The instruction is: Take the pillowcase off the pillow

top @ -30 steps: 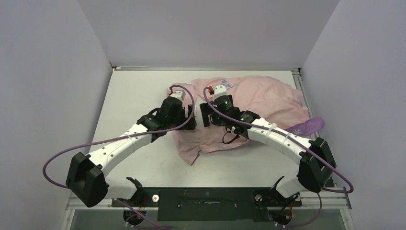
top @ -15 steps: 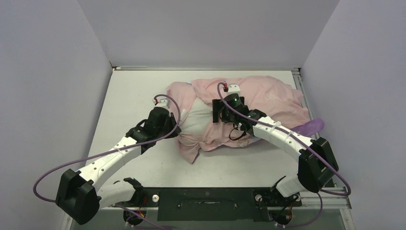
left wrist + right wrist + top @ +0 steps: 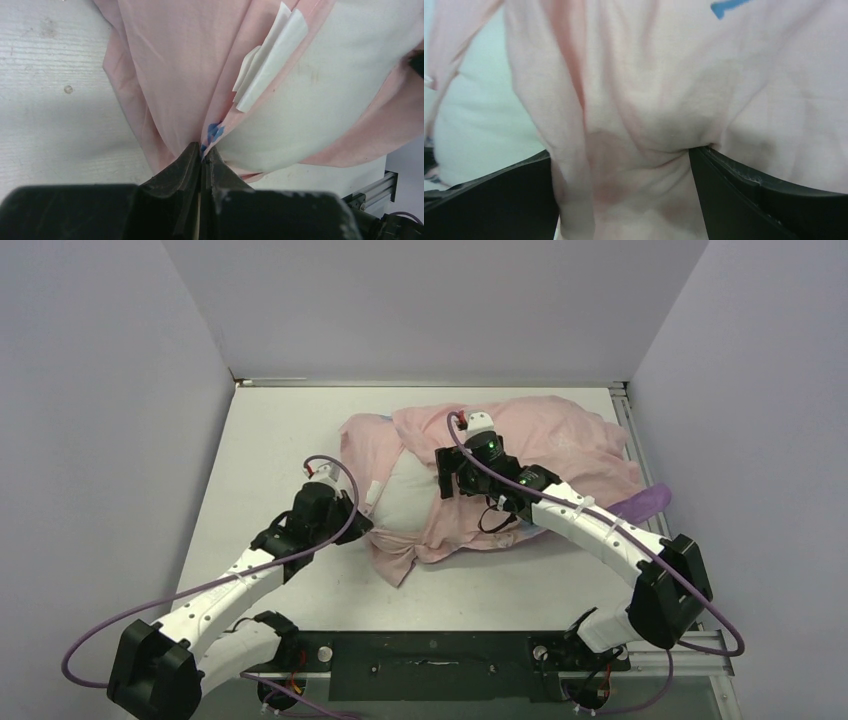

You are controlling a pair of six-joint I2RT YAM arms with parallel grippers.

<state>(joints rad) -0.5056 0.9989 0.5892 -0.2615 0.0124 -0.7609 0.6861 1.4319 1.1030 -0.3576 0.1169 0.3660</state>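
My right gripper is on the pillowcase's pink cloth (image 3: 644, 155), so it needs to move over to the white part in the pillowcase's opening (image 3: 407, 495), pinch the pillow there and pull.
The pillowcase (image 3: 545, 440) lies inside out, pale pink, bunched over the pillow at the table's middle right; a purple corner (image 3: 645, 503) sticks out at the right. A bare white stretch of the pillow (image 3: 405, 488) shows at the pillowcase's left opening. My left gripper (image 3: 362, 526) is shut on the pillowcase's hem (image 3: 212, 132), where a bit of blue print shows, with the pillow (image 3: 320, 100) just beside it. My right gripper (image 3: 448, 476) stands open, pressed down onto the pink pillowcase (image 3: 634, 125) over the pillow, one finger on each side of a fold.
A white label (image 3: 270, 65) hangs from the pillowcase's hem. Bare white tabletop (image 3: 280, 430) lies left of the bedding. Grey walls close the left, far and right sides. A metal rail (image 3: 625, 410) runs along the table's right edge.
My left gripper closed on the pillowcase's hem and pulled back toward the near left, uncovering a white patch of pillow. My right gripper shifted farther onto the pillow and stayed open.
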